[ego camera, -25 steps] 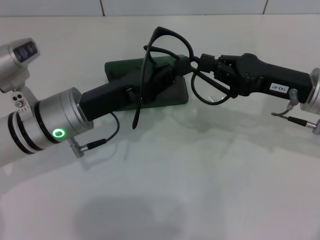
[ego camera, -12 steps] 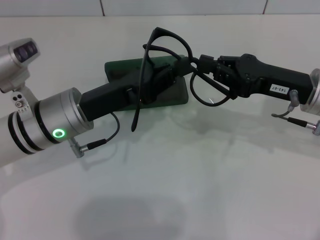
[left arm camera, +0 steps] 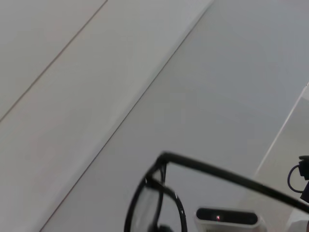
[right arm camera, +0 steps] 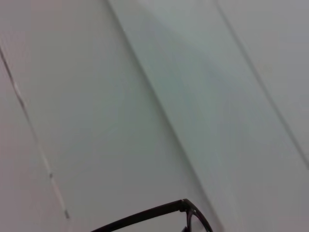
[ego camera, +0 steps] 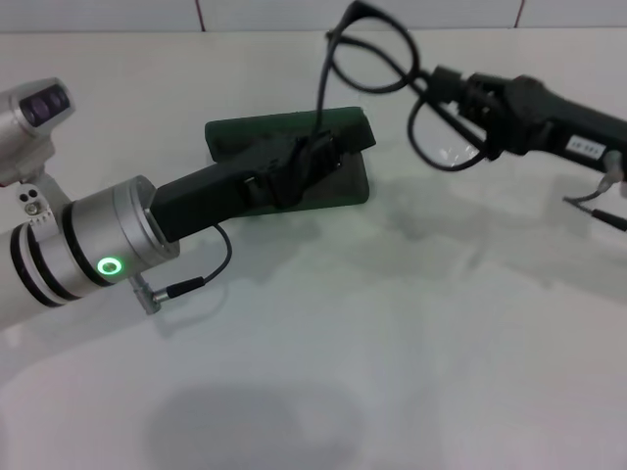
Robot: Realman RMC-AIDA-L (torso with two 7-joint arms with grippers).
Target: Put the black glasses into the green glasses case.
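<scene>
I should first use my right gripper to bring the glasses against my left gripper and fold the arm toward the lenses (ego camera: 379,61), because the open temple arm (ego camera: 324,86) sticks out toward my left gripper.
The black glasses (ego camera: 416,88) hang in the air at the back right, above the table, and my right gripper (ego camera: 453,90) is shut on them near the bridge. One temple arm dangles down toward the green glasses case (ego camera: 338,191). The case lies flat at the back centre. My left gripper (ego camera: 315,155) hovers above it, and its black body hides part of the lid. From the left wrist view, the glasses (left arm camera: 157,193) are seen from below, and only a strip of their frame (right arm camera: 154,212) shows in the right wrist view.
The white table (ego camera: 392,323) stretches toward me in front of the case. The left arm's silver forearm (ego camera: 88,250) with a green light lies across the near left. A tiled wall runs behind the table.
My right gripper has moved the glasses back and to the right, but the temple arm still reaches the left gripper. The left arm stayed above the case.
</scene>
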